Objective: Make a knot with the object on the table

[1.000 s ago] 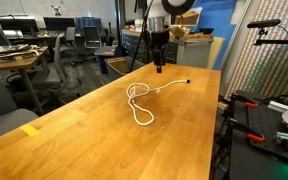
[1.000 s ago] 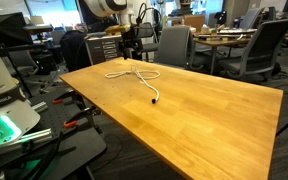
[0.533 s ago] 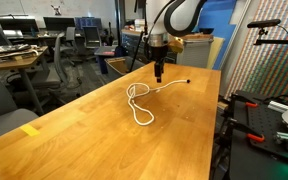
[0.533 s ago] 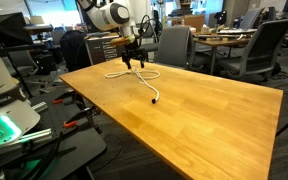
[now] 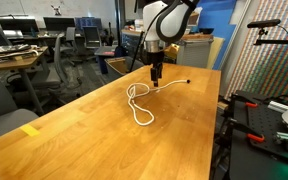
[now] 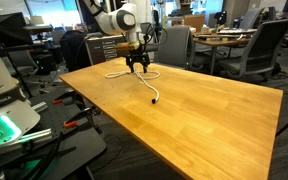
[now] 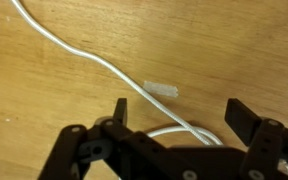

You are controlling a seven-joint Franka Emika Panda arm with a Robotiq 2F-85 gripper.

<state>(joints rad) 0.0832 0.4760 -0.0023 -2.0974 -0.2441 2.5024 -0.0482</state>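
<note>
The crossing strands of cord (image 7: 198,132) by the loop are between the fingers of my open gripper, so next my gripper moves over to the single piece of cord (image 7: 134,85) beside the tape scrap and grips there.
A long thin white cord (image 5: 139,103) lies on the light-brown wooden table (image 5: 84,140), with a loop in its middle and a dark end (image 5: 188,80) near the far edge. In an exterior view it runs from its loop under the gripper to a dark end (image 6: 158,101). My gripper (image 5: 156,82) hangs low over the cord by the loop, and also shows in an exterior view (image 6: 137,68). In the wrist view the gripper (image 7: 176,112) is open, its fingers either side of the crossing cord strands (image 7: 94,58). Nothing is held.
A yellow tape mark (image 5: 30,130) sits near the table's near corner. A small pale tape scrap (image 7: 161,91) lies on the wood by the cord. Office chairs and grey desks (image 5: 24,55) stand behind; a green-lit device (image 6: 9,125) is beside the table.
The arm has come almost straight down toward the table, bringing the open gripper to just over the cord's loop. The cord has not moved.
</note>
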